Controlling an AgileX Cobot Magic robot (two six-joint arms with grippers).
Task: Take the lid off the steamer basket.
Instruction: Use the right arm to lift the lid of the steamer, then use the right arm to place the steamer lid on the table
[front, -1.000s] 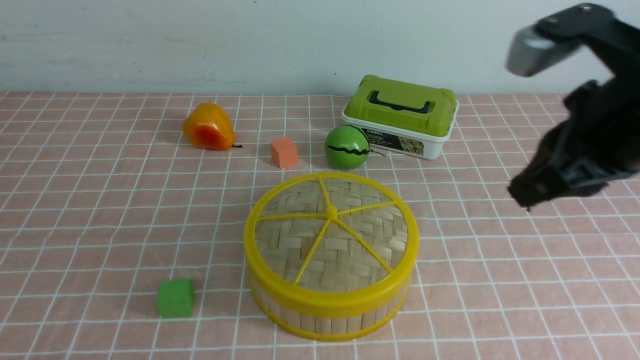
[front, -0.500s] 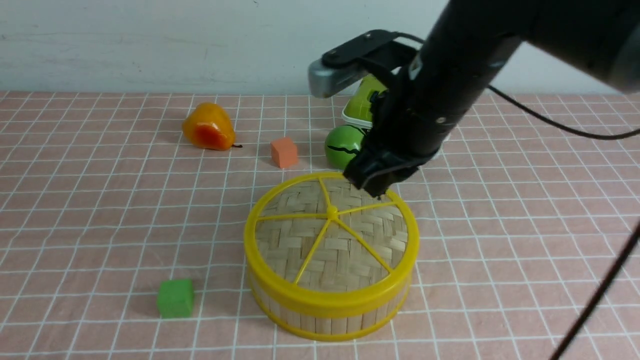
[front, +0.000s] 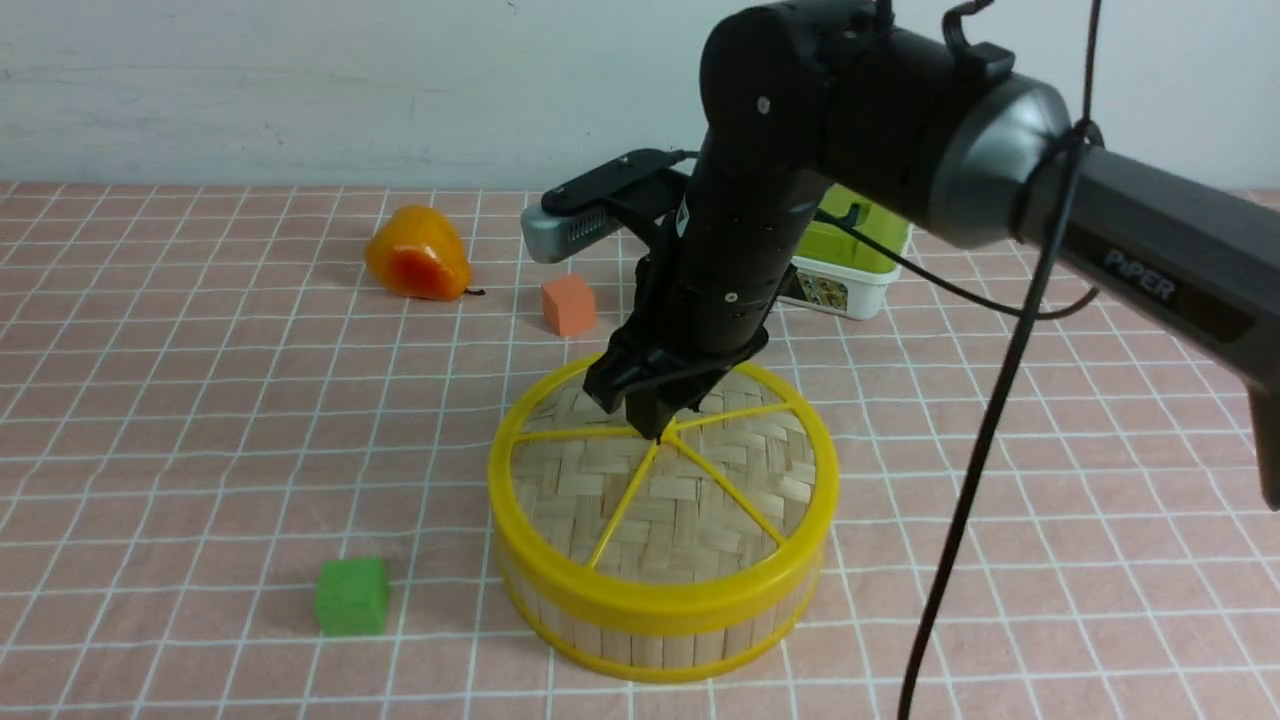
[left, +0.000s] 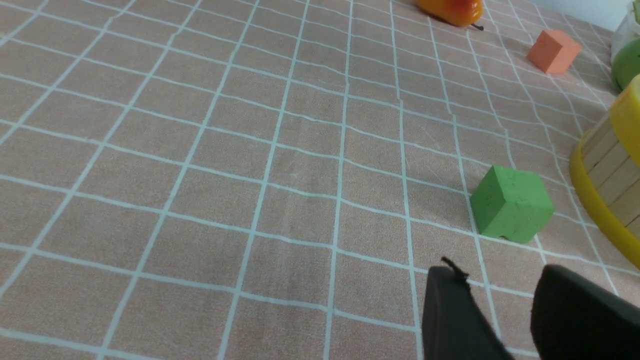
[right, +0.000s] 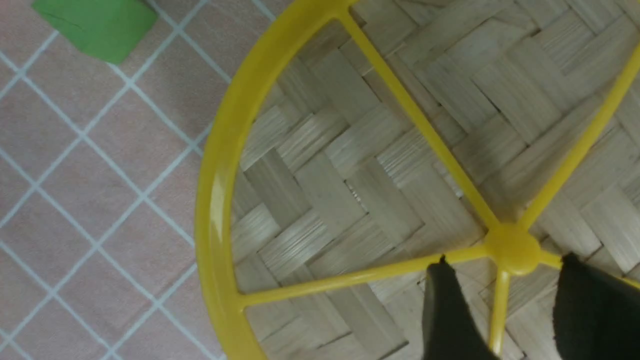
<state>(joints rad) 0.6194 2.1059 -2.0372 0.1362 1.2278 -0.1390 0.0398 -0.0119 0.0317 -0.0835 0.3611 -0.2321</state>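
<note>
The lid (front: 678, 528) will come up off the steamer basket almost level when I lift, because the yellow spokes (front: 726, 486) go from the lid's centre knob to the lid's rim.
The lid (front: 660, 490), woven pale bamboo with a yellow rim and spokes, lies on the steamer basket (front: 650, 635) at the table's front centre. My right gripper (front: 655, 415) hangs just over the lid's centre, open, with the centre knob (right: 512, 247) between its two fingertips (right: 445, 280). The lid (right: 340, 190) fills most of the right wrist view, with cloth and the green cube at left. My left gripper (left: 500, 290) is open and empty low over the cloth, with the basket's wall (left: 607, 170) to one side. It is out of the front view.
A green cube (front: 352, 595) sits left of the basket. An orange cube (front: 568, 304) and an orange pear (front: 416, 255) lie further back. The green-and-white box (front: 850, 262) stands behind my right arm. A black cable (front: 985, 440) hangs at front right.
My right arm has swung in from the far right and come down over the lid's centre. It now hides the green ball and most of the box. The lid and basket have not moved.
</note>
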